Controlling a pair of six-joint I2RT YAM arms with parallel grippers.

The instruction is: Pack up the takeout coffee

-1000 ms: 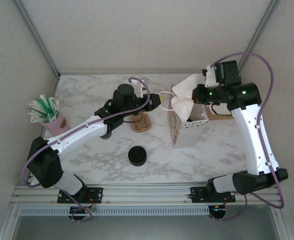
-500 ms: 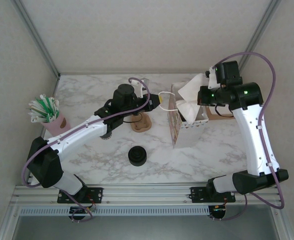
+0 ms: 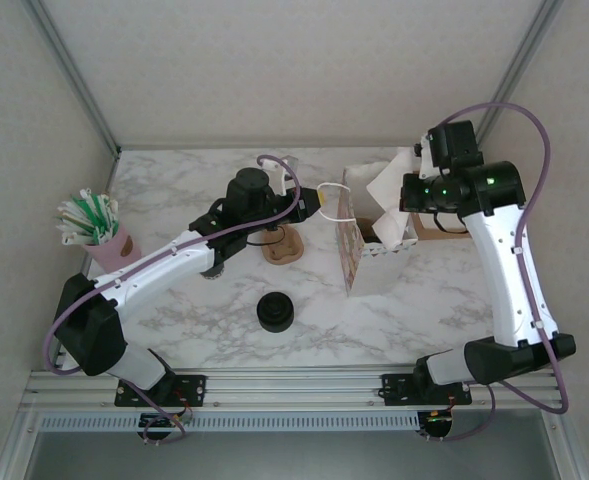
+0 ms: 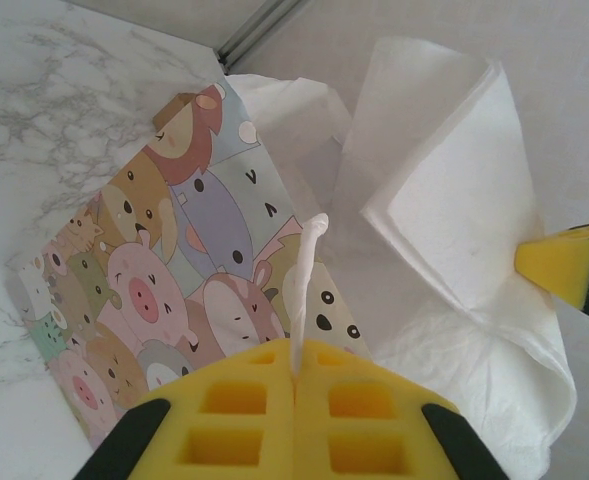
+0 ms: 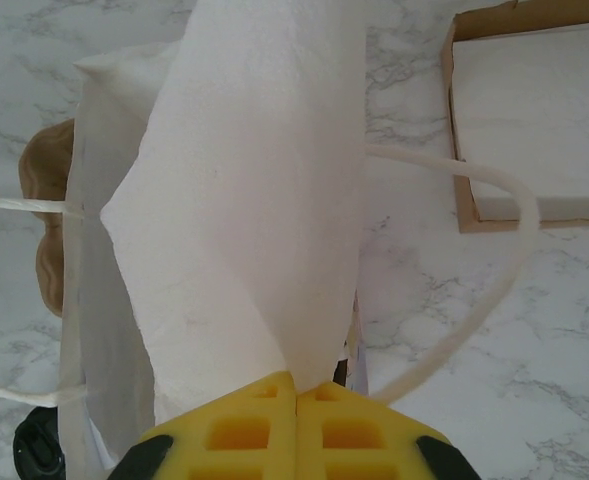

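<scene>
I keep lowering the napkin with my right gripper, as the white napkin's loose end hangs into the bag's opening, until the held corner is inside, and then let go.
The paper bag, printed with cartoon animals, stands open right of the table's centre. My left gripper is shut on the bag's white handle, which runs up from between the yellow pads. Above the bag's mouth, my right gripper is shut on a corner of a white napkin. The napkin hangs into the opening of the bag. The takeout coffee is hidden. A dark sliver shows inside the bag beside the napkin, and I cannot tell what it is.
A low black round pile of lids sits near the front, left of the bag. A brown holder lies under the left wrist. A cardboard box of napkins is right of the bag, and a pink cup of straws stands far left.
My right gripper has shifted slightly right with the napkin, which now hangs narrower and more upright over the bag's mouth. The left arm has not moved.
</scene>
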